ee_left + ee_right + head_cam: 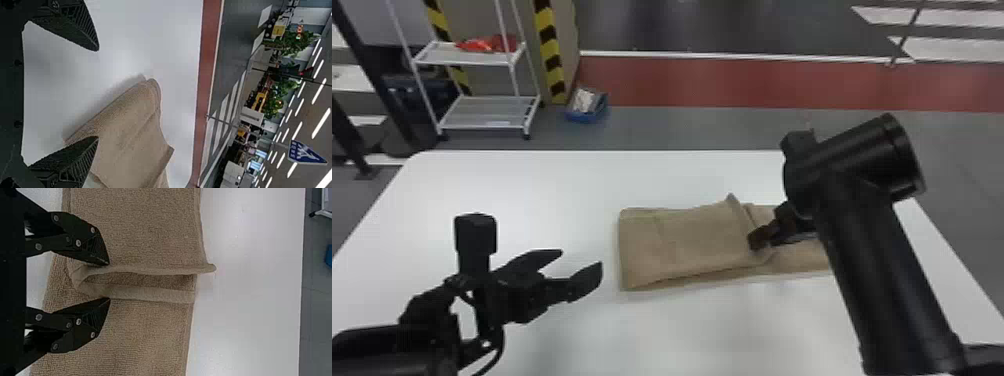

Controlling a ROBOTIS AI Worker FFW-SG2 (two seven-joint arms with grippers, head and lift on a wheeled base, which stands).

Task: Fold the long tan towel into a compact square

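I expect the towel's folded end (623, 250) to slide along when I pull the towel's raised hem, because the flap (687, 240) lies flat over a loose towel.
The tan towel (689, 240) lies on the white table with a flap folded over its left part; the flap's hem edge stands slightly raised. My right gripper (763, 237) is over the towel at that hem. In the right wrist view, my right gripper (109, 281) is open, its fingers on either side of the towel's hem edges (148, 293). My left gripper (582, 262) is open just left of the towel's folded end. In the left wrist view, my left gripper (98, 94) has one fingertip overlapping the towel (125, 133), with bare table between its fingers.
The white table (532, 185) surrounds the towel on its left, front and back. Beyond its far edge stand a white wire shelf (487, 110) and a blue box (587, 105) on the floor. My right forearm (887, 280) passes over the table's right side, across the towel's right part.
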